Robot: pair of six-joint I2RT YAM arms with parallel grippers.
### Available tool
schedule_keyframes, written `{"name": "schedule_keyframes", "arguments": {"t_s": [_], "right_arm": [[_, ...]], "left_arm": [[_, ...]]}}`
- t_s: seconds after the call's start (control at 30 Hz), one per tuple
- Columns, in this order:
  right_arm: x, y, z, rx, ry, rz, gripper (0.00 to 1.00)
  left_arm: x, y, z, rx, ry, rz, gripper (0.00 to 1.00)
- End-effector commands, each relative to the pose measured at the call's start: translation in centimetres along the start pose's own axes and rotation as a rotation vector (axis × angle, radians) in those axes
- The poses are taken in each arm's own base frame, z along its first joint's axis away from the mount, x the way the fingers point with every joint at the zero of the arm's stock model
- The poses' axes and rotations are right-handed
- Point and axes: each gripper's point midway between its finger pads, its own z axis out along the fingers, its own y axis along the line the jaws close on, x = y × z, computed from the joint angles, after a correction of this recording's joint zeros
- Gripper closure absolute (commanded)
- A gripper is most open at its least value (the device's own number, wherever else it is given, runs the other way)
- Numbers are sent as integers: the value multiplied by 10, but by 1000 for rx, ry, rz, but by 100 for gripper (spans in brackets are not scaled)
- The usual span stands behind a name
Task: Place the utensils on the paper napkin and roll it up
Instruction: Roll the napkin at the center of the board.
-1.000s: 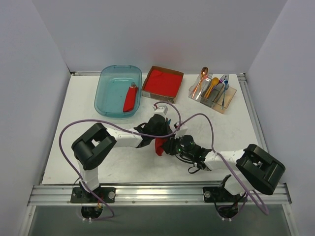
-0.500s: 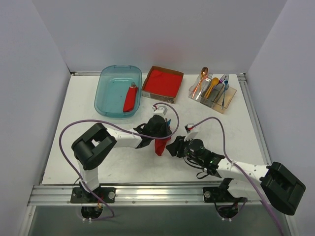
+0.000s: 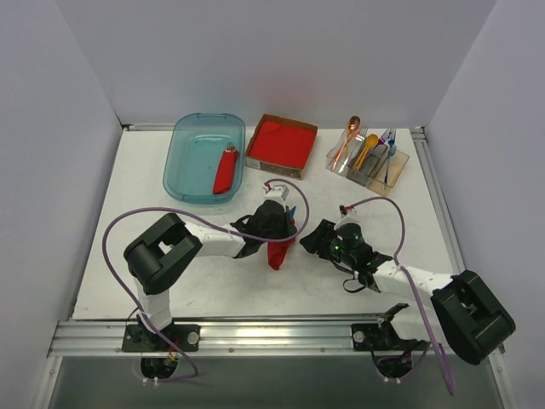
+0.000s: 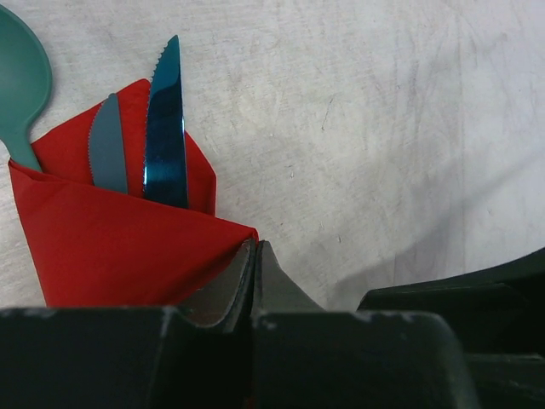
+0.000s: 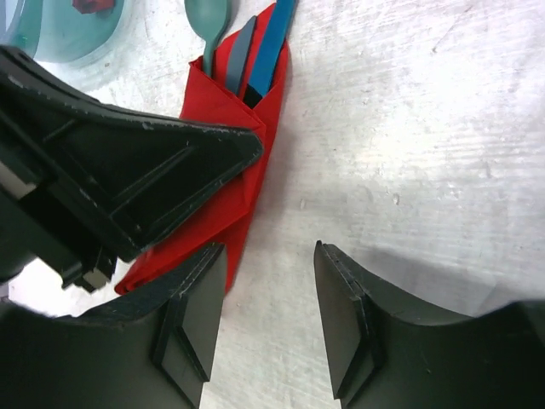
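Note:
The napkin's folded corner (image 4: 249, 230) is held only by my left gripper, so next my right gripper needs to pin that corner before my left gripper moves to the napkin's lower end (image 3: 276, 261).
The paper napkin (image 3: 277, 254) lies folded around the utensils at the table's middle. In the left wrist view the red napkin (image 4: 111, 247) wraps a teal spoon (image 4: 21, 85), a grey-blue knife (image 4: 108, 153) and a blue knife (image 4: 166, 128), whose tops stick out. My left gripper (image 4: 255, 247) is shut on the napkin's folded right corner; it also shows in the top view (image 3: 277, 234). My right gripper (image 5: 268, 247) is open and empty, just right of the napkin (image 5: 230, 170), its left finger at the napkin's edge. The spoon (image 5: 209, 17) and blue knife (image 5: 274, 34) show there too.
A teal bin (image 3: 192, 162) holding a red roll (image 3: 226, 170) stands at the back left. A cardboard box with a red stack (image 3: 281, 143) is beside it. A clear organizer (image 3: 368, 162) with an orange spoon (image 3: 349, 136) and other cutlery stands at the back right.
My right gripper has drawn back to the right, off the napkin, and its arm has swung. My left gripper has stayed on the napkin.

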Motion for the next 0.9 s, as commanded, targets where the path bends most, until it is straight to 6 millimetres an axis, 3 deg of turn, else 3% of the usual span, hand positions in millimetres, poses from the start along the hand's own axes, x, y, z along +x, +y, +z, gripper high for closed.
{"name": "schedule_keyframes", "arguments": {"t_s": [0.0,0.23,0.27,0.37,0.67,0.87], "right_arm": [[-18,30,7,-84,-2,19,55],[-26,28,19,-73,-1,40,56],[-26,27,21,-68,0,46,57],[-29,20,23,-56,-3,72,59],[-29,20,32,-72,10,89,61],[-31,9,38,-42,-3,155,64]], "left_arm": [[-22,-19,-6,66,-71,12,95],[-19,-19,-6,74,-62,17,67],[-19,-19,-6,76,-64,18,60],[-15,-16,-6,79,-63,18,54],[-17,-17,-9,99,-84,12,49],[-24,-18,-18,114,-130,-5,52]]}}
